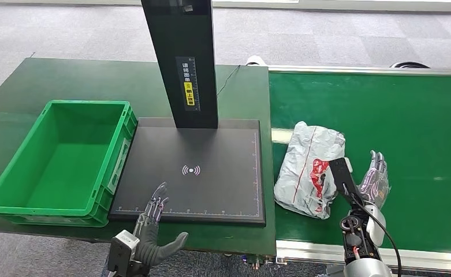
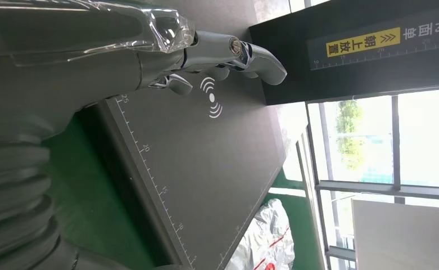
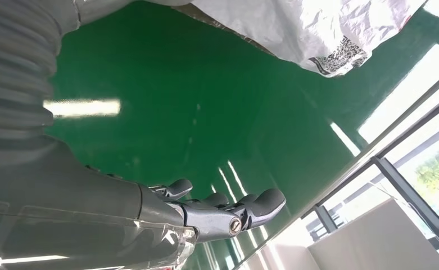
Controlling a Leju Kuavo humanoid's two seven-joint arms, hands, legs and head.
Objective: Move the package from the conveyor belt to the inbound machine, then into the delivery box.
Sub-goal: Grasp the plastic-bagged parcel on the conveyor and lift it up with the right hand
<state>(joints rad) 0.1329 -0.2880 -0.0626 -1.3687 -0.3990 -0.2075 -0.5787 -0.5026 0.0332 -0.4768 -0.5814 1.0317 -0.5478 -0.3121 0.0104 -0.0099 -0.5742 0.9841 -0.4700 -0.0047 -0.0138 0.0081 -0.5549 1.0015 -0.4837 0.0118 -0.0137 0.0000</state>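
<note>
The package's plastic is slack and creased along its crumpled edge (image 1: pixel 307 209), so the grey package (image 1: pixel 309 167) will fold and bunch up in the robot's grip when the robot picks it up.
A crumpled grey plastic package (image 1: pixel 307 168) with red print lies on the green conveyor belt (image 1: pixel 396 127), near the belt's left edge; it also shows as the package (image 2: pixel 265 242) and the package (image 3: pixel 312 28) in the wrist views. My right hand (image 1: pixel 374 182) is open just right of the package, fingers straight and apart, holding nothing. My left hand (image 1: pixel 153 222) is open over the front edge of the black inbound machine's pad (image 1: pixel 211 184), empty. The green delivery box (image 1: pixel 61 158) stands empty left of the pad.
The machine's black upright column (image 1: pixel 182 60) with a yellow label rises from the back of the pad. The dark green table (image 1: pixel 84 78) carries box and machine. Grey carpet lies beyond.
</note>
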